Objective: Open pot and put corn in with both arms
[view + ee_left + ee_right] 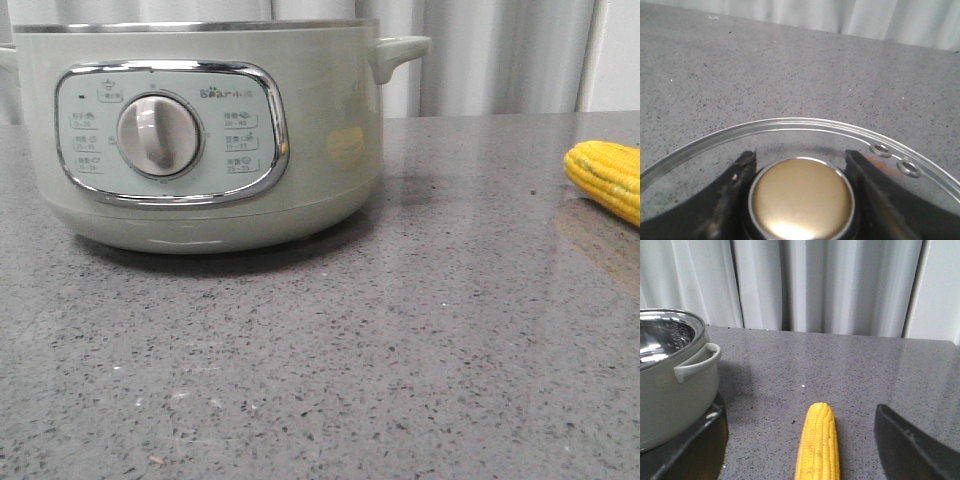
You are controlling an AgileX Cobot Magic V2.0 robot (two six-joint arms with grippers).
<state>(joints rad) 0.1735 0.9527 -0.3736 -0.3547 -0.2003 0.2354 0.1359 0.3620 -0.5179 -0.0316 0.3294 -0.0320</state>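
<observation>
My left gripper should keep lowering the glass lid until the lid's rim rests on the clear speckled tabletop, then let go of the gold knob. The lid is level above that spot.
The pale-green pot stands at the left of the table, its dial and control panel facing me. In the right wrist view the pot has no lid on it and its steel inside shows. My left gripper is shut on the gold knob of a glass lid, with speckled tabletop showing through the glass. The yellow corn lies at the table's right edge. My right gripper is open, with the corn lying on the table between its fingers. Neither gripper shows in the front view.
The grey speckled tabletop stretches in front of the pot. White curtains hang behind the table. The pot's side handle sticks out towards the corn, close to one right finger.
</observation>
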